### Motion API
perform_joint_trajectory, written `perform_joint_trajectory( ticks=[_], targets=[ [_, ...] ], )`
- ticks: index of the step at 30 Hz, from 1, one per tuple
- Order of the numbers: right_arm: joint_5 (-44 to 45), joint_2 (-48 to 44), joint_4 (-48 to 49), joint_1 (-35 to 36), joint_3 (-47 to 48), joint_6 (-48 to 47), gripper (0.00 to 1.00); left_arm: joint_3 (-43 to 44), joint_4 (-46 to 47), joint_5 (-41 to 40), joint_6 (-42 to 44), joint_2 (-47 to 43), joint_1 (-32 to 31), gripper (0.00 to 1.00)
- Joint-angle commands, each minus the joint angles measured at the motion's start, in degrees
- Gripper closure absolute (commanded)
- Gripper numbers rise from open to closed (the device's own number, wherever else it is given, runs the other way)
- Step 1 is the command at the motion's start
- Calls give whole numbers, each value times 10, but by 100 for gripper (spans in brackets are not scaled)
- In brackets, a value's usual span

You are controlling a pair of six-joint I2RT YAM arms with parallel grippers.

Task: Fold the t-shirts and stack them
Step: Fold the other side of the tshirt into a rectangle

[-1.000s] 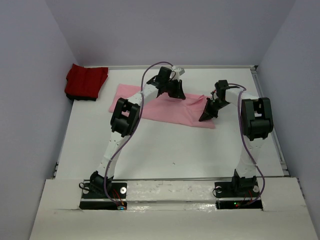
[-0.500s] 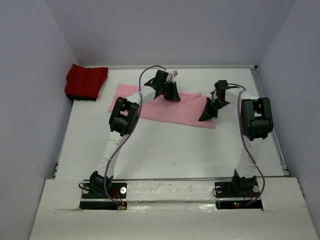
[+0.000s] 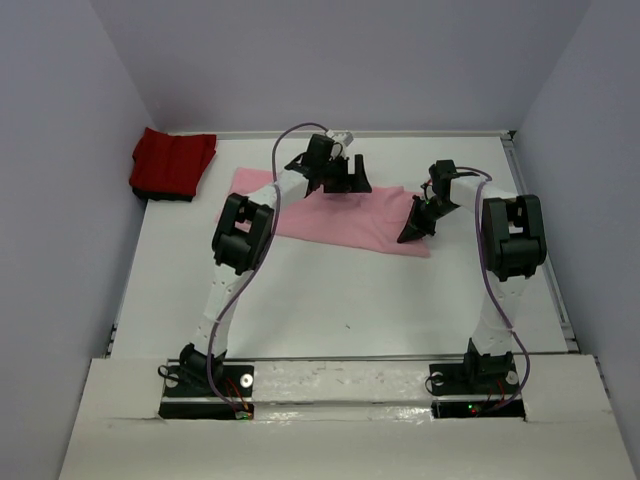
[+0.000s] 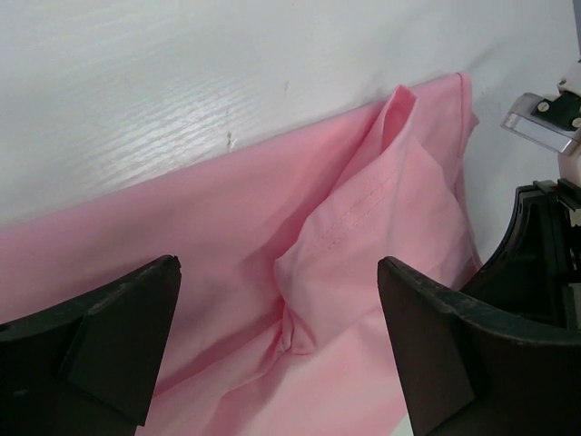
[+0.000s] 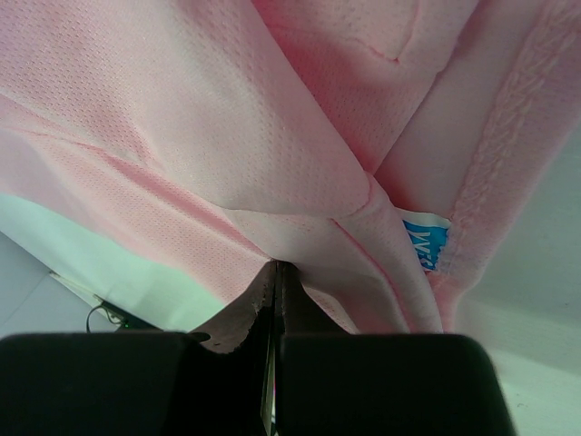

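I keep moving my open left gripper to the free opposite end [image 3: 247, 181] and close it there, while my right gripper holds the light pink t-shirt's label end [image 5: 424, 243].
The light pink t-shirt [image 3: 330, 222] lies spread across the far half of the table, with a raised pinched fold [image 4: 300, 327] in the cloth. My left gripper [image 3: 345, 181] hovers over its far edge, open, its fingers [image 4: 118, 345] wide apart on either side of that fold [image 4: 277, 304] and holding nothing. My right gripper [image 3: 412, 229] is shut on the shirt's right end, pinching a layer of pink fabric [image 5: 277, 265] beside a blue label [image 5: 425, 245]. The deep red t-shirt [image 3: 173, 163] sits folded at the far left corner, away from both grippers.
The white table [image 3: 350, 290] is walled by grey panels on the left, back and right. Part of the right arm [image 4: 545, 245] shows at the right edge of the left wrist view, close to the left gripper.
My left gripper went from shut to wide open, letting go of the pink cloth, and shifted slightly toward the far edge. The right gripper has stayed shut in place.
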Motion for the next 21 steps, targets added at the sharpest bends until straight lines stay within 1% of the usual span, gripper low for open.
perform_joint_trajectory(
  ticks=[1, 6, 9, 12, 14, 15, 16, 18, 19, 21],
  targets=[
    [18, 0, -17, 6, 2, -11, 100, -6, 24, -45, 13, -62, 6, 1],
    [19, -1, -21, 6, 2, -11, 100, 0, 27, -64, 13, -91, 7, 1],
    [30, -1, -28, 6, 6, -10, 100, -33, 28, -94, 7, -124, 7, 1],
    [26, 1, -29, 6, 6, -9, 100, -93, 29, -134, -4, -165, 21, 1],
    [28, 1, -29, 6, 5, -9, 100, -142, 27, -137, -17, -186, 38, 1],
    [29, 0, -29, 6, 3, -10, 100, -160, 24, -132, -24, -207, 49, 1],
    [33, -1, -30, 6, 4, -11, 100, -198, 24, -115, -35, -218, 72, 1],
    [33, -2, -32, 6, 4, -13, 100, -236, 25, -100, -41, -238, 92, 1],
    [32, -2, -31, 6, 5, -13, 100, -270, 23, -86, -38, -259, 105, 1],
    [30, 0, -30, 6, 6, -13, 100, -295, 13, -71, -31, -281, 113, 1]
  ],
)
